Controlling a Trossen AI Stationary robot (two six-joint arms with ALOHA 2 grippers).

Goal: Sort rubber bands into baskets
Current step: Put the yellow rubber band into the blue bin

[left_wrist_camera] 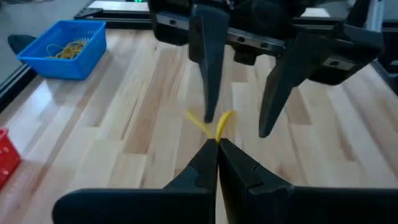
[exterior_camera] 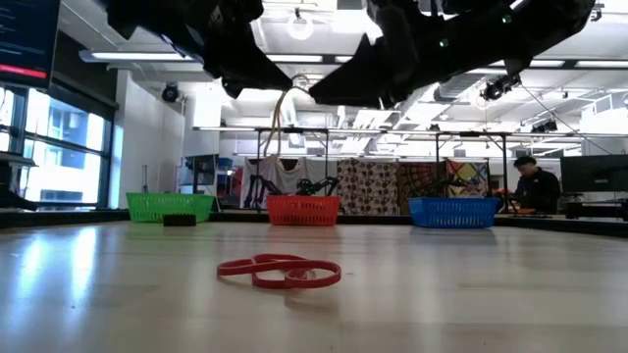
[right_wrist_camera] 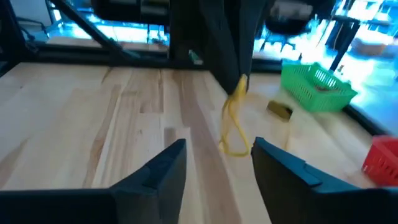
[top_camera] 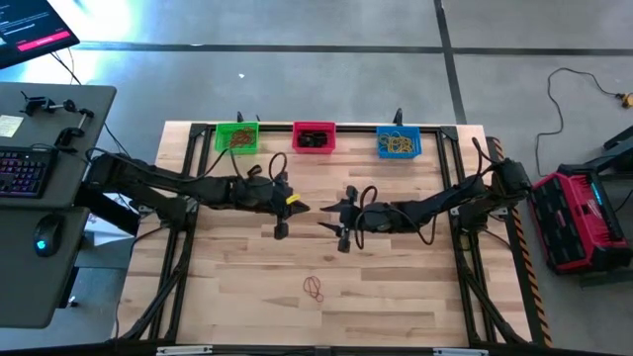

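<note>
The blue basket (top_camera: 399,143) for the yellow band is on my right gripper's side. My right gripper should first take the band's hanging loop (right_wrist_camera: 234,106) from my left gripper.
A yellow rubber band (right_wrist_camera: 233,124) hangs from my left gripper (left_wrist_camera: 216,144), which is shut on it above the middle of the table (top_camera: 396,287). My right gripper (right_wrist_camera: 217,155) faces it from the table's right side, open, its fingers apart on either side of the hanging band and touching nothing. A red rubber band (exterior_camera: 280,272) lies flat on the table near the front edge (top_camera: 315,288). The green basket (top_camera: 236,137), red basket (top_camera: 314,137) and blue basket (top_camera: 399,143) stand in a row along the far edge, the green and blue with bands inside, the red with dark objects. My left gripper pinches the yellow band's upper end (left_wrist_camera: 219,127) between the free ends of its two shut fingers. The fingers come slanting down from the table's left side. The band hangs slack below them as a long loop (exterior_camera: 280,118), clear of the table.
A small dark block (right_wrist_camera: 280,110) lies on the table in front of the green basket (right_wrist_camera: 317,87). Black frame rails (top_camera: 460,178) run along the table's sides. A desk with a keyboard (top_camera: 20,173) stands at the left, a red case (top_camera: 584,218) at the right, and a person (exterior_camera: 535,181) sits far behind.
</note>
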